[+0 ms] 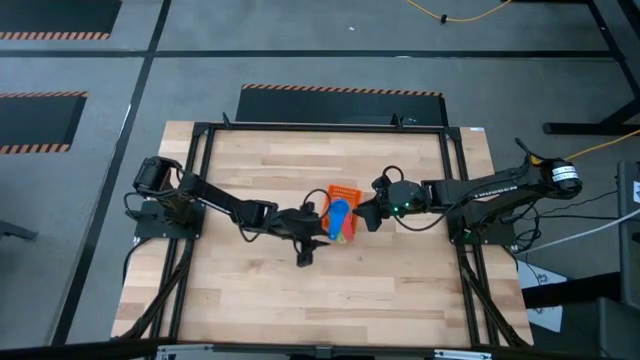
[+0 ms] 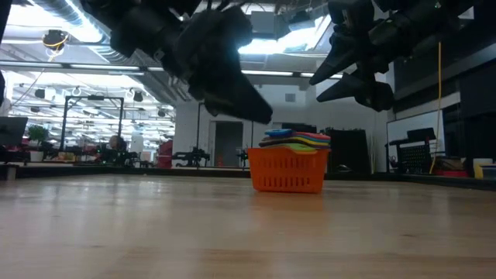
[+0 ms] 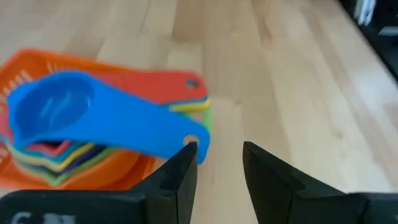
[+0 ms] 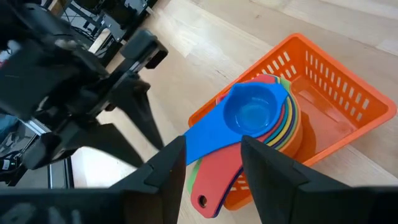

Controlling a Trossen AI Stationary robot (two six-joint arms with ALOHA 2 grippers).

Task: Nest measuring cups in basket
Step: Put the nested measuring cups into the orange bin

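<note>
The blue cup's handle (image 4: 208,138) is angled away from the red handle. Next, my left gripper moves back and pushes the blue handle's side (image 3: 134,142) toward the red handle.
The orange mesh basket (image 1: 347,192) (image 2: 287,172) (image 4: 339,102) stands near the middle of the table. The measuring cups (image 1: 342,218) (image 2: 294,139) sit nested in a stack inside it. The blue cup (image 3: 56,112) (image 4: 252,112) is on top, and the handles (image 3: 186,106) fan out over the basket's wall. My left gripper (image 1: 312,232) (image 3: 219,165) is open. It hovers just off the handle ends, on the basket's left near side. My right gripper (image 1: 366,214) (image 4: 211,158) is open and hangs above the basket's right side. Both are raised off the table.
Bare wooden tabletop (image 1: 300,300) surrounds the basket on all sides. The dark frame rails (image 1: 200,200) run along the table's left, right and far edges. The two grippers face each other closely across the basket.
</note>
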